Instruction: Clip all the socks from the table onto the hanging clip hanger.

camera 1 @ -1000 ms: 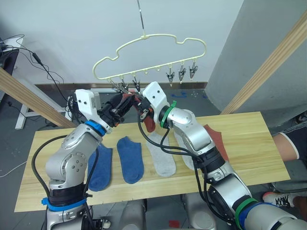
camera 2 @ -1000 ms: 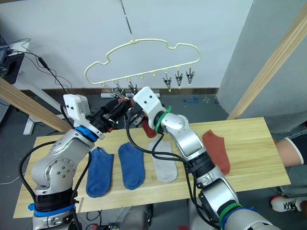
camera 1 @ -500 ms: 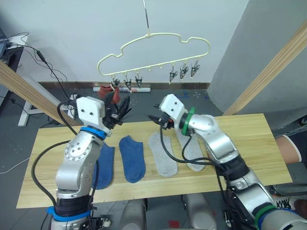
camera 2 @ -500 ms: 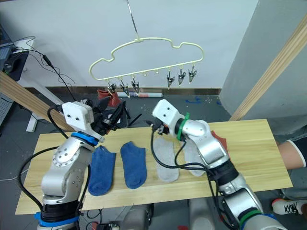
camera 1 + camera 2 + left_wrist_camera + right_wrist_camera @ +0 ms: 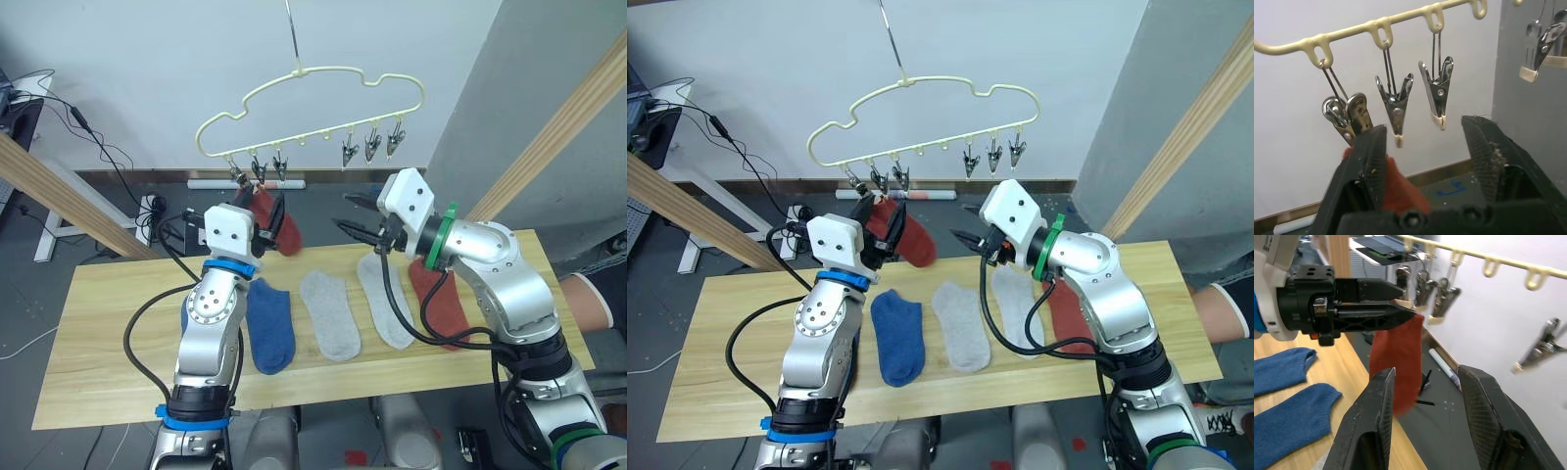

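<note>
The clip (image 5: 259, 168) beside the hung sock has metal handles (image 5: 1406, 88) that spread out above its pivot, so its pale tips should open apart at the bottom when I squeeze it.
The pale yellow clip hanger (image 5: 313, 74) hangs above the table (image 5: 98, 323). A rust red sock (image 5: 281, 227) dangles from its leftmost clip (image 5: 1349, 115). My left gripper (image 5: 263, 208) is open right beside that sock, and its fingers (image 5: 1366, 161) straddle the two neighbouring clips. My right gripper (image 5: 351, 215) is open and empty, a short way right of the hung sock (image 5: 1398, 367). On the table lie a blue sock (image 5: 267, 323), a second blue sock (image 5: 186, 315) mostly behind my left arm, two light grey socks (image 5: 330, 313) (image 5: 384, 299) and a red sock (image 5: 441, 302) under my right arm.
Squared wooden beams slant up on the left (image 5: 59, 186) and the right (image 5: 558, 127) of the table. A person's bare leg (image 5: 598, 294) shows at the table's right end. Three bare clips (image 5: 372, 147) hang on the hanger's right side.
The red sock now hangs from the leftmost clip on its own. My right gripper has pulled back to the right, away from the clips. My left gripper has opened beside the sock.
</note>
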Robot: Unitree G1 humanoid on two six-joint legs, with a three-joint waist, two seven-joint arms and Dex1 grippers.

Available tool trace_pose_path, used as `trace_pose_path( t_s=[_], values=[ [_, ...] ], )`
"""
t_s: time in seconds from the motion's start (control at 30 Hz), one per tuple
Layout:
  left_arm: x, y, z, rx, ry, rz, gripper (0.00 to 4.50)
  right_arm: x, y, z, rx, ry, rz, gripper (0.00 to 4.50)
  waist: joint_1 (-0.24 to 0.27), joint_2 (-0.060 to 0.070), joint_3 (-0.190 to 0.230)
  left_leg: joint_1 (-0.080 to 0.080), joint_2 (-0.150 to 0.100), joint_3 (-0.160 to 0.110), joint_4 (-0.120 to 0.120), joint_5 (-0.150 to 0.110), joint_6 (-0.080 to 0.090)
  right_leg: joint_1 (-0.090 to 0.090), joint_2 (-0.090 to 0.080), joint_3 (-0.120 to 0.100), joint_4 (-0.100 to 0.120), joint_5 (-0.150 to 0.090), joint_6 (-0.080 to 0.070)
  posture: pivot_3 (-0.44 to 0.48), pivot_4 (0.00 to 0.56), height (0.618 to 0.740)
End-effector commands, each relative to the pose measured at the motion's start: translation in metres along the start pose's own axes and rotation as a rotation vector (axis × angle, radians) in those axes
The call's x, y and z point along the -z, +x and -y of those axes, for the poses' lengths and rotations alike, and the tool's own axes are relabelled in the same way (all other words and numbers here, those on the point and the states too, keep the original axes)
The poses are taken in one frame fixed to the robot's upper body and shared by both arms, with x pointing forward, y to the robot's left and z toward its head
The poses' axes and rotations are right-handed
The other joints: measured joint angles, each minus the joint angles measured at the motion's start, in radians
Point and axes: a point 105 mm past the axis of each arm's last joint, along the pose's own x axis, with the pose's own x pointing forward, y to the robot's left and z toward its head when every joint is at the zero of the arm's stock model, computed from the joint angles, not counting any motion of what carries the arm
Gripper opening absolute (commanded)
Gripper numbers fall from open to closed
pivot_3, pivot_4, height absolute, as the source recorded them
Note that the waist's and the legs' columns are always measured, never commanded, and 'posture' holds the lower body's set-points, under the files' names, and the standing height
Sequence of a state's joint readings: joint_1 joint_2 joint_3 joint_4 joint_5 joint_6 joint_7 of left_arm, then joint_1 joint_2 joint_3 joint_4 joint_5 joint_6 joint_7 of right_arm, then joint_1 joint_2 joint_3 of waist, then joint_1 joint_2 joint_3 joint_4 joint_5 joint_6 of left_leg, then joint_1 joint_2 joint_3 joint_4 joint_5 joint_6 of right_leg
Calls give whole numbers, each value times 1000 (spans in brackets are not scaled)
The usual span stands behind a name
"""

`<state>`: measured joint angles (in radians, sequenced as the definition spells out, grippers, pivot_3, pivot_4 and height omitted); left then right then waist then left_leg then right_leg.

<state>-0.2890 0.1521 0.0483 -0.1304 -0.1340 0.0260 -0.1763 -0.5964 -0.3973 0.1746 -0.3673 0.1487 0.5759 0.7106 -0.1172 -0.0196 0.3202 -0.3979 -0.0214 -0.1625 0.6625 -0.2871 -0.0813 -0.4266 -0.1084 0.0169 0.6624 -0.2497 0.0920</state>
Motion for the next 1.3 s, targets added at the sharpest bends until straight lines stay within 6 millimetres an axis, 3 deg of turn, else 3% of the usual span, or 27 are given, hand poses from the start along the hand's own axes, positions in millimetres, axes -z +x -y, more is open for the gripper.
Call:
trace_pose_path(
  t_s=[0.03,0.7,1.2,1.3],
  values=[
    [-11,3,-5,-39,31,56,1320,-13,-6,1,16,-15,42,2119,0,0,0,0,0,0,0,0,0,0,0,0,0,0,0,-236,339,740],
    [-23,30,-11,-100,23,140,1320,-14,-17,7,34,-12,36,2119,-11,0,0,0,0,0,0,0,0,0,0,0,0,0,0,-253,338,740],
    [-33,34,-12,-119,17,174,1320,-10,-26,5,-9,-15,40,2119,-22,-1,0,0,0,0,0,0,0,0,0,0,0,0,0,-252,341,740],
    [-34,34,-13,-121,21,179,542,-6,-27,4,-14,-14,27,2119,-22,-1,0,0,0,0,0,0,0,0,0,0,-1,0,0,-252,341,740]
  ],
)
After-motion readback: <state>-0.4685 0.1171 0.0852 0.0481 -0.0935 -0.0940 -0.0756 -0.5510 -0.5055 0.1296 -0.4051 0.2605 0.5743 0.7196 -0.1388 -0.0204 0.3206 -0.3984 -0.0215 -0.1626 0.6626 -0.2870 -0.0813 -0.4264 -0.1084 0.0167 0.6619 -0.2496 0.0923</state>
